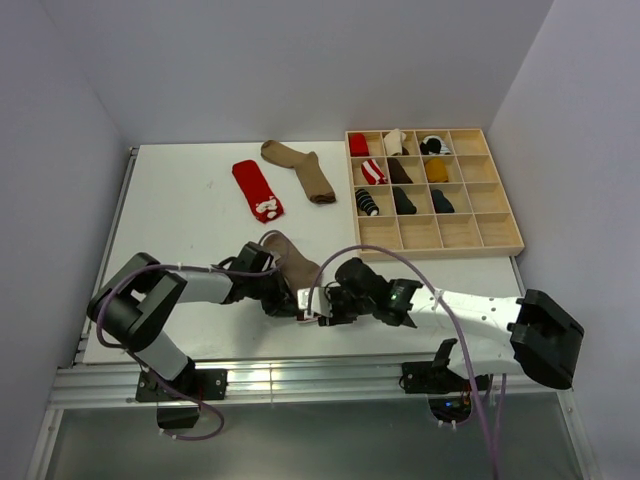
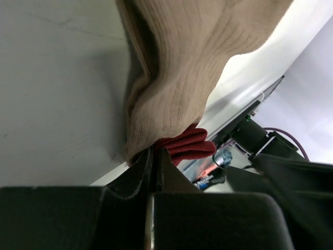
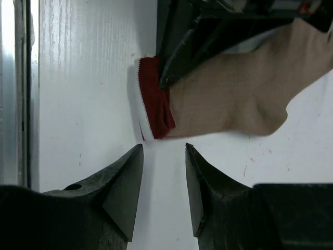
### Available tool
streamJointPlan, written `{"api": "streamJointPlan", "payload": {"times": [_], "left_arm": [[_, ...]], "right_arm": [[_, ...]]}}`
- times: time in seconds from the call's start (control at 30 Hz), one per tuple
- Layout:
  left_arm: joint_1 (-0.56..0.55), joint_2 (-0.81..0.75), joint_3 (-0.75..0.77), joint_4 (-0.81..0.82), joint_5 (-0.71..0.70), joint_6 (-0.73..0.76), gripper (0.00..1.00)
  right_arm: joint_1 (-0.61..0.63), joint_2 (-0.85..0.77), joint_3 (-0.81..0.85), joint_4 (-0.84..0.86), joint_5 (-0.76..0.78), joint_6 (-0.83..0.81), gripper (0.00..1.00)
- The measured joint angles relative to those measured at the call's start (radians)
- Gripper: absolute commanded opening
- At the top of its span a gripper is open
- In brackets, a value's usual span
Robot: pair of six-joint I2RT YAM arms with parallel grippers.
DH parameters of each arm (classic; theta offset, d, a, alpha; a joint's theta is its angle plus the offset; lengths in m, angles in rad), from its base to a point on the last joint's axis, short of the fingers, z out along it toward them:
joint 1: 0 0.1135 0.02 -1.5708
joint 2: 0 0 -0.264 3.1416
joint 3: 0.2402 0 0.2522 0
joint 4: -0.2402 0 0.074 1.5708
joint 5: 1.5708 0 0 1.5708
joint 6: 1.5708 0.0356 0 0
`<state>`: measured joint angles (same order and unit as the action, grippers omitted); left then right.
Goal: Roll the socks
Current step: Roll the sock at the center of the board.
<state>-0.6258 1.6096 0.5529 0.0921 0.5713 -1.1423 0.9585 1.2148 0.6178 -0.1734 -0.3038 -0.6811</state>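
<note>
I should take the cuff's loose end with my right gripper before my left gripper opens and grips again, because my left gripper is pinching only one side of the cuff.
A tan sock with a maroon and white cuff lies on the white table near the front middle. My left gripper is shut on the cuff end of this sock, with maroon fabric bulging out beside the fingers. My right gripper stands open just short of the cuff, with nothing between its fingers and only bare table under them. In the top view it sits right next to the left gripper. A red sock with a white motif and a plain brown sock lie flat farther back.
A wooden tray with many compartments stands at the back right; several of its cells hold rolled socks. A purple cable arcs over the right arm. An aluminium rail runs along the table's near edge.
</note>
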Motion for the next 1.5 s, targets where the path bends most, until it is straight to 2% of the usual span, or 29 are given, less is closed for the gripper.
{"api": "streamJointPlan", "payload": {"times": [0.2,0.43,0.7,1.0,1.1,1.17,1.27,1.5], "left_arm": [[0.006,0.027,0.019,-0.021,0.039,-0.007,0.0],[0.016,0.039,0.031,-0.039,0.057,-0.005,0.0],[0.021,0.04,0.032,-0.058,0.072,-0.003,0.0],[0.023,0.042,0.043,-0.089,0.08,0.017,0.0],[0.023,0.042,0.043,-0.095,0.086,0.024,0.0],[0.023,0.042,0.043,-0.097,0.087,0.027,0.0],[0.023,0.038,0.043,-0.103,0.086,0.031,0.06],[0.028,-0.006,0.04,-0.137,0.053,0.031,0.21]], "right_arm": [[0.132,0.052,-0.05,0.111,0.131,-0.08,0.46],[0.207,0.106,-0.057,0.178,0.188,-0.119,0.44],[0.237,0.184,-0.057,0.192,0.225,-0.13,0.41],[0.237,0.249,-0.047,0.26,0.278,-0.14,0.42],[0.237,0.27,-0.03,0.267,0.286,-0.143,0.35],[0.237,0.286,-0.016,0.261,0.286,-0.139,0.25],[0.231,0.294,0.009,0.214,0.27,-0.126,0.2],[0.157,0.337,0.189,-0.046,0.117,-0.093,0.18]]}}
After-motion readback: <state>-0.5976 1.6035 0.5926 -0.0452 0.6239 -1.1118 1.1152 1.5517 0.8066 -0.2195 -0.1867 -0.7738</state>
